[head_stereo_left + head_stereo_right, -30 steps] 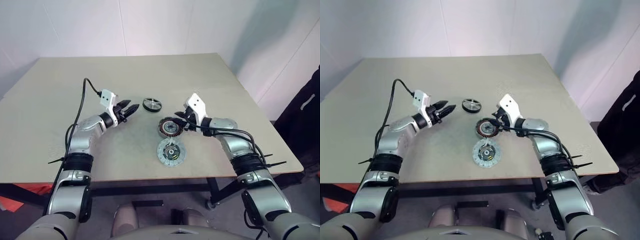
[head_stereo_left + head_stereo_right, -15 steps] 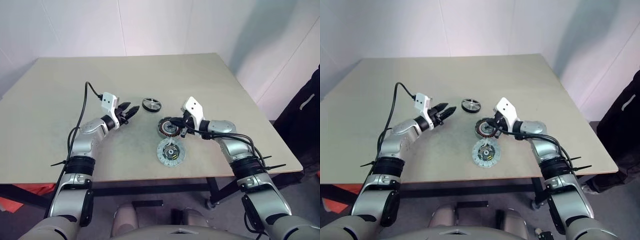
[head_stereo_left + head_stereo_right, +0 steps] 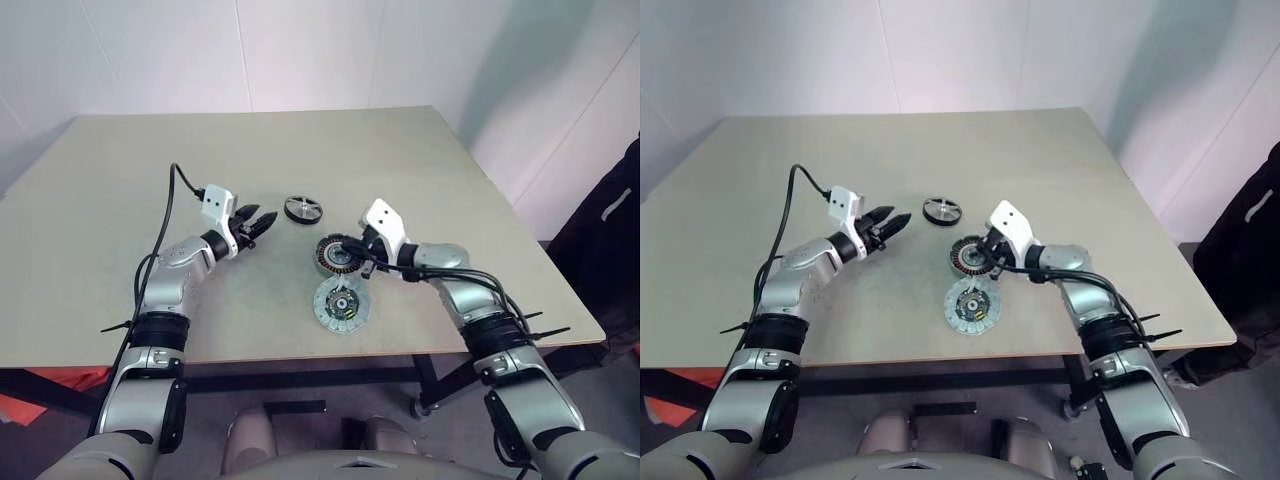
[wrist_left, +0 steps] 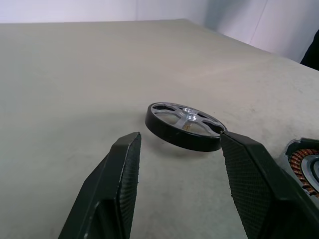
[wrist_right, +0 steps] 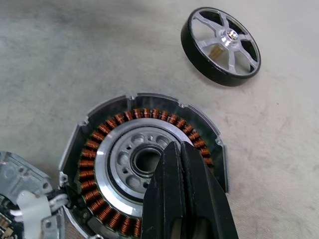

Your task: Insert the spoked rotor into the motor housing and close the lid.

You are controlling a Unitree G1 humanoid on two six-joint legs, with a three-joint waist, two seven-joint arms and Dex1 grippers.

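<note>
The lid [image 3: 341, 305] should slide along too when the robot pulls the spoked rotor inside the motor housing, because short wires [image 3: 341, 278] connect the lid to the housing.
The spoked rotor [image 3: 304, 209] lies flat on the table [image 3: 300, 140], its black rim and silver spokes facing up. My left gripper [image 3: 262, 222] is open and level just left of it, with the rotor [image 4: 184, 125] a short way ahead of the fingertips. The motor housing [image 3: 338, 255], ringed inside with copper coils [image 5: 99, 149], sits right of centre. My right gripper [image 5: 174, 148] is shut, its tips together over the housing's silver inner plate, nothing between them. The lid [image 3: 342, 305] lies flat just nearer than the housing.
The table's front edge [image 3: 330, 355] runs close in front of the lid, and its right edge [image 3: 530, 230] is near my right arm. A dark shape [image 3: 620, 220] stands beyond that right side. Bare tabletop stretches to the far side and the left.
My right gripper's fingers have come together over the housing. The left gripper has stayed open beside the rotor. The rotor, housing and lid have not moved.
</note>
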